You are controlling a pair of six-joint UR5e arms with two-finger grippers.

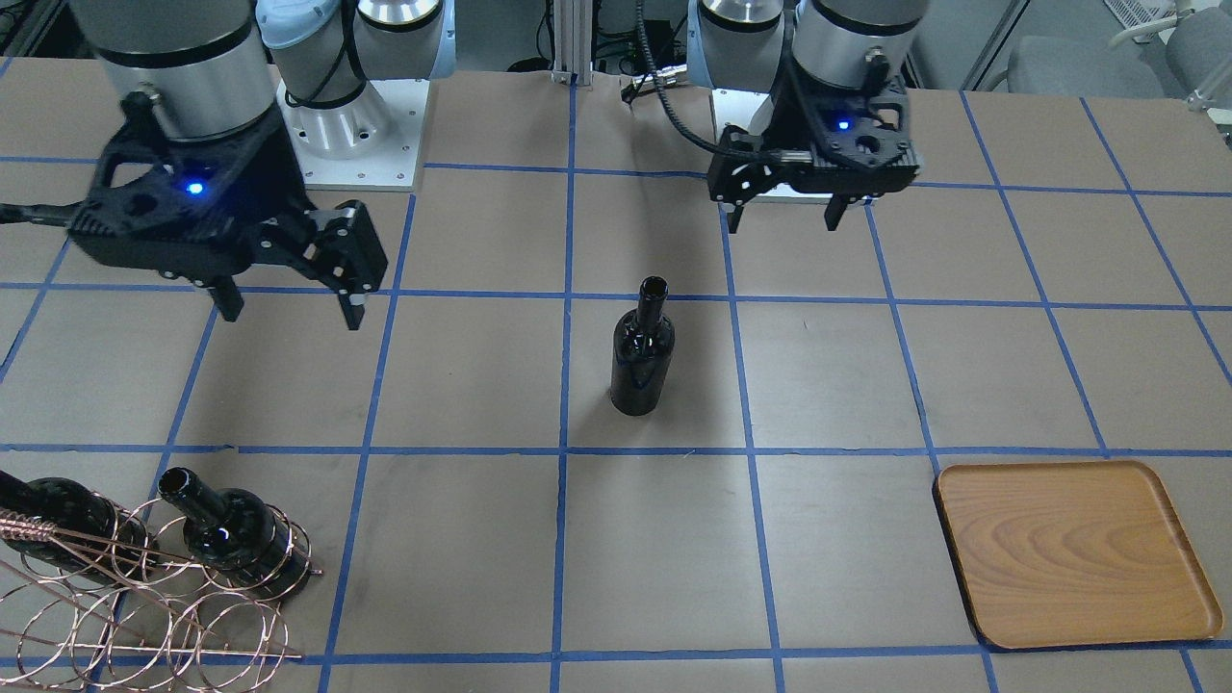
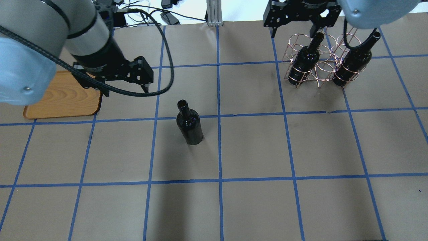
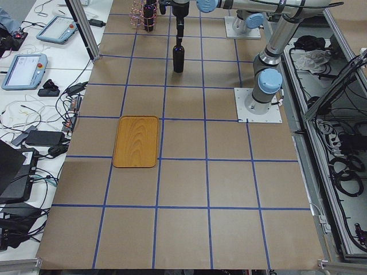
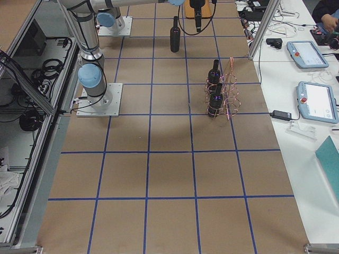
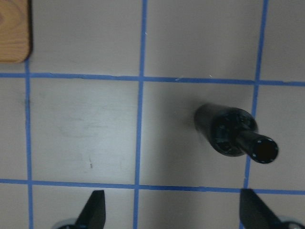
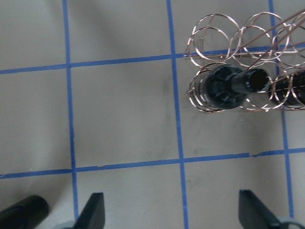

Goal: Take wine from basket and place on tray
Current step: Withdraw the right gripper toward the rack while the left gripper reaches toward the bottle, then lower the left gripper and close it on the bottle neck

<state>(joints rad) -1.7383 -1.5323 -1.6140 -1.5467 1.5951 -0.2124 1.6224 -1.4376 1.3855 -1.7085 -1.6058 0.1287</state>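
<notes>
The tray (image 1: 1080, 554) is on the other side of the standing bottle from my right gripper. My left gripper should grab the bottle by its neck (image 1: 653, 300) and carry it to the tray.
A black wine bottle (image 1: 642, 351) stands upright and alone on the table's middle; it also shows in the overhead view (image 2: 189, 124) and the left wrist view (image 5: 228, 132). My left gripper (image 1: 782, 223) is open and empty, raised above the table between the bottle and the wooden tray (image 2: 63, 97); its wrist view (image 5: 171, 205) has the bottle off toward one finger. My right gripper (image 1: 293, 316) is open and empty, raised near the copper wire basket (image 2: 321, 63). The basket holds two more black bottles (image 2: 302, 62) (image 2: 352, 60). The tray (image 1: 1073, 553) holds nothing.
The table is covered in brown paper with a grid of blue tape lines (image 2: 219, 117). The robot bases (image 1: 351, 125) stand at the table's back edge. Benches with tablets and cables (image 3: 26, 69) run beyond the table's long side.
</notes>
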